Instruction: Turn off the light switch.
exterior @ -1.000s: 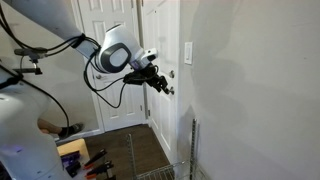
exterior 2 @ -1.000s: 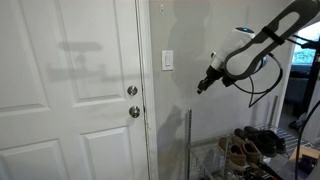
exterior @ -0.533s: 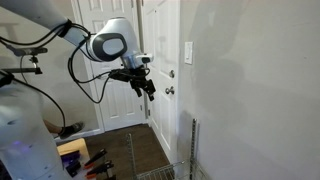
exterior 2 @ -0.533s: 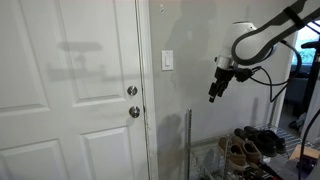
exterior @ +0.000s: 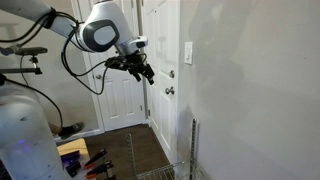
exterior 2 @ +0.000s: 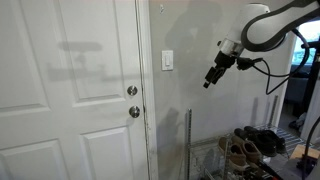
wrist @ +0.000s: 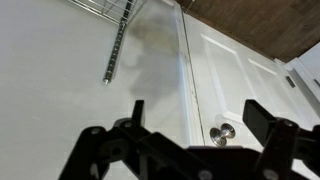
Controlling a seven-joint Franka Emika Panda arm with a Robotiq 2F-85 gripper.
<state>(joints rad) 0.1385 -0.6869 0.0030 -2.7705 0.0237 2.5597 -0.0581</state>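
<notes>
My gripper's fingers are spread wide and point below the light switch, so I need to close them and tilt up toward the switch plate [exterior 2: 167,60] before I push.
The light switch [exterior: 188,52] is a small white upright plate on the wall beside the door frame, and it also shows in an exterior view [exterior 2: 167,61]. My gripper [exterior: 143,73] hangs in the air some way from the wall, about level with the switch, and is not touching it. It also shows in an exterior view [exterior 2: 209,81]. In the wrist view the gripper [wrist: 196,106] is open and empty, with its black fingers [wrist: 262,118] spread wide. The switch is out of the wrist view.
A white panelled door [exterior 2: 80,100] with a round metal knob [exterior 2: 134,111] and a deadbolt [exterior 2: 132,90] stands beside the switch. The knob shows in the wrist view [wrist: 221,133]. A wire shoe rack [exterior 2: 235,150] with a metal post [exterior 2: 189,140] stands below against the wall.
My gripper has drawn back from the door and wall and risen a little. It remains open.
</notes>
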